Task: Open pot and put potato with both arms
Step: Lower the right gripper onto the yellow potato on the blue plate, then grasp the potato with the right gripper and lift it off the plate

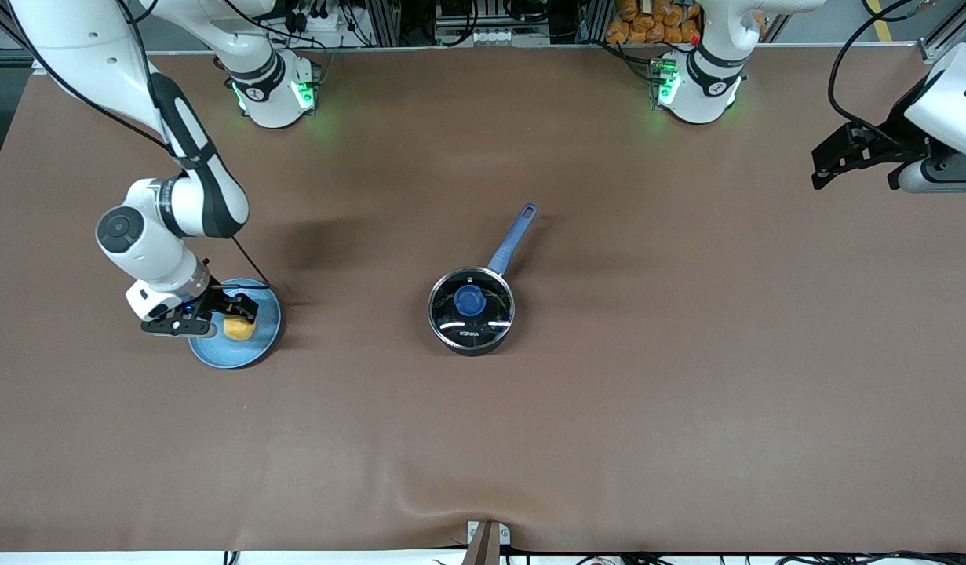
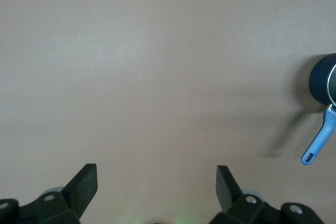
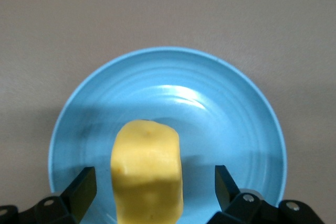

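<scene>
I can see only plain black through the glass lid [image 1: 495,308], so I should find an empty pot [image 1: 471,348] when I lift the lid and bring the potato.
The pot [image 1: 472,311], a small black saucepan with a long blue handle [image 1: 514,238], stands mid-table with its glass lid and blue knob [image 1: 469,300] on. The yellow potato [image 1: 238,328] lies on a flat blue plate [image 1: 259,349] toward the right arm's end. My right gripper [image 1: 233,312] is low over the plate and open; in the right wrist view its fingers [image 3: 84,190] stand wide on either side of the potato [image 3: 147,174] without touching it. My left gripper [image 1: 851,169] waits open in the air over the left arm's end of the table, with nothing in it.
The left wrist view shows the open left gripper [image 2: 156,182] over bare brown tablecloth, with the pot's side [image 2: 321,80] and blue handle [image 2: 317,142] at the picture's edge. The two arm bases [image 1: 275,86] [image 1: 698,82] stand farthest from the front camera.
</scene>
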Controlling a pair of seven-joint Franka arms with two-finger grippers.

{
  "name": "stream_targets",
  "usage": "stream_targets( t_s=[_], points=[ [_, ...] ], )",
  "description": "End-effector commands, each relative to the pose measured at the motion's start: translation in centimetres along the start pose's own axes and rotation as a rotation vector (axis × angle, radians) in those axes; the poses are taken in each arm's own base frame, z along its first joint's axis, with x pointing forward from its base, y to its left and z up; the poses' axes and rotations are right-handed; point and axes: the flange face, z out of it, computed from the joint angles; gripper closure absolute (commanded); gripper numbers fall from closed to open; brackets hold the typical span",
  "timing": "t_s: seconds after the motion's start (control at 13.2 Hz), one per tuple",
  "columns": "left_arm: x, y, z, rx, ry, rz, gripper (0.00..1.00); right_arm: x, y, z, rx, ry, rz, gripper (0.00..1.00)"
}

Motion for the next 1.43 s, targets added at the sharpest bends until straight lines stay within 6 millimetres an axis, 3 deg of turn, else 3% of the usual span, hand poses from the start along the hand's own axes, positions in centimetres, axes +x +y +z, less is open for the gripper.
stream_targets(
  t_s=[0.0,0.08,0.15,0.23,0.3,0.53,0.68,0.91,1.36],
  points=[
    [0.3,0.1,-0.5,-0.001,0.012,-0.005,0.00,-0.6,-0.5,0.7,0.005,0.002,-0.017,0.00],
    [0.3,0.0,-0.5,-0.001,0.012,-0.006,0.00,-0.5,-0.4,1.0,0.005,0.011,-0.016,0.00],
    [0.4,-0.2,-0.5,-0.001,0.011,-0.008,0.00,-0.6,-0.4,1.2,0.005,0.016,-0.016,0.37],
    [0.4,-0.3,-0.5,-0.003,0.011,-0.005,0.00,-0.5,-0.4,1.1,0.005,0.017,-0.016,0.81],
    [0.4,-0.4,-0.5,-0.003,0.011,-0.005,0.00,-0.6,-0.5,1.2,0.005,0.016,-0.018,1.00],
    [0.4,-0.5,-0.5,-0.003,0.011,-0.006,0.00,-0.3,-0.3,0.3,0.006,0.025,-0.014,1.00],
    [0.4,-0.5,-0.5,-0.003,0.011,-0.006,0.00,0.0,0.0,-2.7,0.008,0.031,-0.031,1.00],
    [0.4,-0.3,-0.4,-0.002,0.010,-0.002,0.00,0.3,0.0,-10.3,0.015,0.009,-0.047,1.00],
    [0.3,0.2,-0.4,-0.002,0.010,0.004,0.00,1.8,-0.1,-28.2,0.023,-0.160,-0.044,1.00]
  ],
)
